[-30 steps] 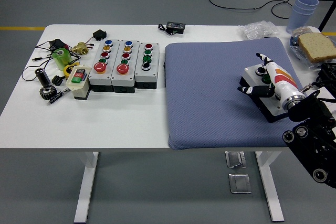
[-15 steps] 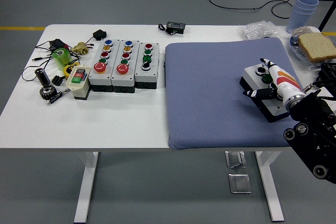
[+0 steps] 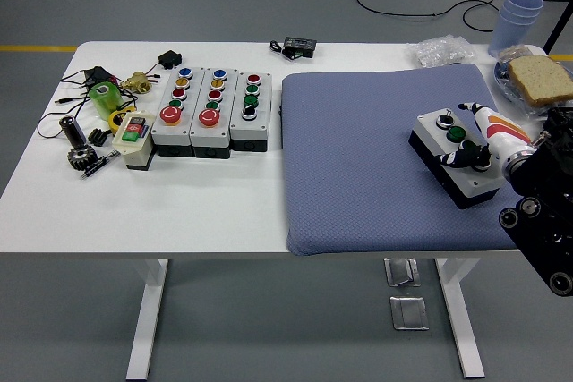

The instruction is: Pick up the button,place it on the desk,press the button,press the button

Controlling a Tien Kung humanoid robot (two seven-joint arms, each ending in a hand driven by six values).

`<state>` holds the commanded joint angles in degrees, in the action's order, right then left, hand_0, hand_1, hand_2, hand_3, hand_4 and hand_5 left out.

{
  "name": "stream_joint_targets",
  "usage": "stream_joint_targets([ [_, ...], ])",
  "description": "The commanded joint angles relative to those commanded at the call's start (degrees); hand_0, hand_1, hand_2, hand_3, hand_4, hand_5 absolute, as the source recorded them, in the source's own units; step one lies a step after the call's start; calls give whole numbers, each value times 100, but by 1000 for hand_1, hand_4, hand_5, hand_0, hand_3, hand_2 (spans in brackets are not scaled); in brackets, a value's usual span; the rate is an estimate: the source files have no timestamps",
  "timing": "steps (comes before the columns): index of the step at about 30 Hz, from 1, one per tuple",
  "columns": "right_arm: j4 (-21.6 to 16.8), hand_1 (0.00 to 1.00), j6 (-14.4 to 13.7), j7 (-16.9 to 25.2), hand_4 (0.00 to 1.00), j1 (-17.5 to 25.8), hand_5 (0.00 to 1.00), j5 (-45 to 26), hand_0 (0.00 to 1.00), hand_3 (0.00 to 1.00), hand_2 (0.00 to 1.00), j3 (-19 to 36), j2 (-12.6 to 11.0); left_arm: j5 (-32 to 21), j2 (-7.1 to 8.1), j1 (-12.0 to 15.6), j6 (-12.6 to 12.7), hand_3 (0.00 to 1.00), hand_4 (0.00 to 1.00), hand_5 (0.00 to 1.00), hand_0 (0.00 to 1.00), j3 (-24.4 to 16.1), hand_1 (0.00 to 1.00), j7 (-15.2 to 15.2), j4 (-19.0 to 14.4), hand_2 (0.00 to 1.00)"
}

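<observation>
The knob and green button [image 3: 457, 134] form a row running under my right hand, so I should expect more buttons hidden on the white button box [image 3: 446, 145].
A white button box [image 3: 458, 157] with a black base lies on the blue-grey mat [image 3: 376, 158] at the right. It has a black-and-white knob and a green button on top. My right hand [image 3: 479, 136] hovers over its right end, fingers spread and holding nothing, thumb over the box's near part. My left arm is out of view.
Three grey button boxes [image 3: 215, 109] stand in a row at the table's left middle, with a small cream box [image 3: 134, 138], a gear [image 3: 82, 157], green tape and cables to their left. A black adapter [image 3: 298, 45], plastic bag, blue cups [image 3: 517, 17] and bread [image 3: 540, 78] sit at the back right.
My right hand has drawn back to the right, off the box's buttons, uncovering the knob and green button. The box has not moved.
</observation>
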<state>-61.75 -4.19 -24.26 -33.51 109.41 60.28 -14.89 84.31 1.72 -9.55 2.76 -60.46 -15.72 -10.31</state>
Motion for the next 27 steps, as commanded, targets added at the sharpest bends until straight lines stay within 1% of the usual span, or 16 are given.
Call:
stream_joint_targets([
  [3, -1, 888, 89, -52, 971, -25, 222, 8, 956, 919, 945, -27, 1, -6, 0, -8, 1, 594, 351, 928, 666, -4, 659, 0, 0, 662],
  [4, 2, 876, 95, -61, 959, -29, 219, 9, 945, 913, 947, -43, 5, -9, 1, -10, 2, 595, 351, 928, 666, -3, 659, 1, 0, 662],
  [12, 40, 875, 126, -156, 953, -27, 211, 4, 930, 908, 949, -131, 55, 1, -2, -21, 1, 595, 351, 928, 666, -18, 659, -1, 0, 662],
  [15, 32, 875, 147, -224, 953, -12, 211, -22, 930, 908, 949, -125, 43, 3, -1, -25, 2, 595, 351, 928, 666, -13, 659, 6, 0, 662],
  [16, 31, 857, 159, -240, 930, -8, 207, -28, 901, 887, 934, -121, 38, 0, 0, -25, 3, 594, 351, 928, 666, -12, 659, 7, 0, 662],
  [21, 33, 857, 213, -335, 930, 27, 207, -54, 901, 887, 934, -118, 21, 6, 1, -13, 2, 594, 351, 928, 666, -24, 659, 2, 0, 662],
  [22, 31, 747, 220, -352, 917, 34, 207, -79, 748, 875, 901, -129, 17, 10, 1, -13, 2, 596, 350, 928, 666, -25, 659, 3, 0, 662],
  [27, 22, 747, 194, -442, 917, 64, 207, -163, 748, 875, 901, -174, -14, 10, 3, -18, 4, 596, 350, 928, 666, -17, 659, 13, 0, 662],
])
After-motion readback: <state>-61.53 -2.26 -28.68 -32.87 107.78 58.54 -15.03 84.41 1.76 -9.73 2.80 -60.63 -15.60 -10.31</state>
